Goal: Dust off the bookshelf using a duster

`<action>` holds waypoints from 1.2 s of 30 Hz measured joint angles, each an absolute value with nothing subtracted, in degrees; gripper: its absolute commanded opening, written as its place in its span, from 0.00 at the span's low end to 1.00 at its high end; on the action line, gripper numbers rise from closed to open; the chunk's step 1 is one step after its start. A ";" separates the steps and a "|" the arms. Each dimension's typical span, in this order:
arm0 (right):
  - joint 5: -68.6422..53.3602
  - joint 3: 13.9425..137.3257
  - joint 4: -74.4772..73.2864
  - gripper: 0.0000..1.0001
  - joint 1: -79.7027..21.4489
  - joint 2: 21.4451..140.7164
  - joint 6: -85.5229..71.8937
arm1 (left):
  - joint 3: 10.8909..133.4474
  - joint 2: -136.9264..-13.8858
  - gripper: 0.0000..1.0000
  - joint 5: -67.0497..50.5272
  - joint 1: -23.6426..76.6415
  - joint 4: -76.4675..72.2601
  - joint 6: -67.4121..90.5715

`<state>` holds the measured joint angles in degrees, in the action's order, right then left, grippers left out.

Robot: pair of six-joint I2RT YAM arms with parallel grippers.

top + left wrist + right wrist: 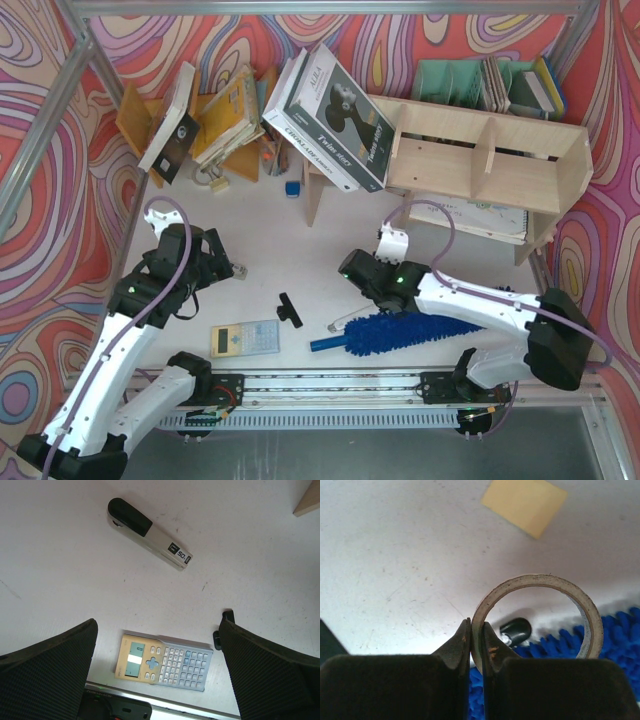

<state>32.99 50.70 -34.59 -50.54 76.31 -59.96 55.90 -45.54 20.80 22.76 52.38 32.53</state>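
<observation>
The ring (535, 581) is held above the duster and there is open space (325, 289) beside the black clip, so my right gripper should keep moving toward that space and let go there.
The duster (400, 330) lies on the white table near the front rail, its fluffy blue head pointing right and its smooth handle (325, 343) pointing left. My right gripper (387, 252) hovers just above and behind it, shut on the wall of a pale ring-shaped roll (540, 580). In the right wrist view the gripper (476, 625) pinches the ring's left side, with the duster's blue fluff (620, 640) showing beneath. The bookshelf (480, 160) stands at the back right. My left gripper (157, 630) is open and empty above a calculator (165, 661).
A white-and-black stapler (150, 532) lies beyond the calculator (245, 338). A small black clip (290, 310) sits mid-table. Books lean against the bookshelf's left end (335, 105) and in an orange rack (185, 120). A teal organizer (470, 80) stands behind. A yellow note (524, 505) lies nearby.
</observation>
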 measured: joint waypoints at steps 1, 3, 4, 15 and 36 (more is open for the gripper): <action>32.77 51.37 -33.41 0.13 -50.57 77.45 -59.09 | 55.90 -45.50 0.98 20.82 22.76 52.38 32.53; 32.01 52.40 -31.44 0.13 -50.57 79.40 -57.43 | 55.90 -45.32 0.98 20.82 22.76 52.38 32.53; 31.55 53.01 -30.61 0.13 -50.57 80.42 -56.64 | 55.90 -45.19 0.98 20.82 22.76 52.36 32.53; 27.86 62.28 -21.96 0.13 -53.23 92.84 -50.30 | 55.90 -44.93 0.98 20.84 22.76 52.38 32.53; 22.92 68.10 -17.85 0.56 -57.87 102.04 -46.33 | 55.90 -44.47 0.98 20.99 22.72 52.38 32.53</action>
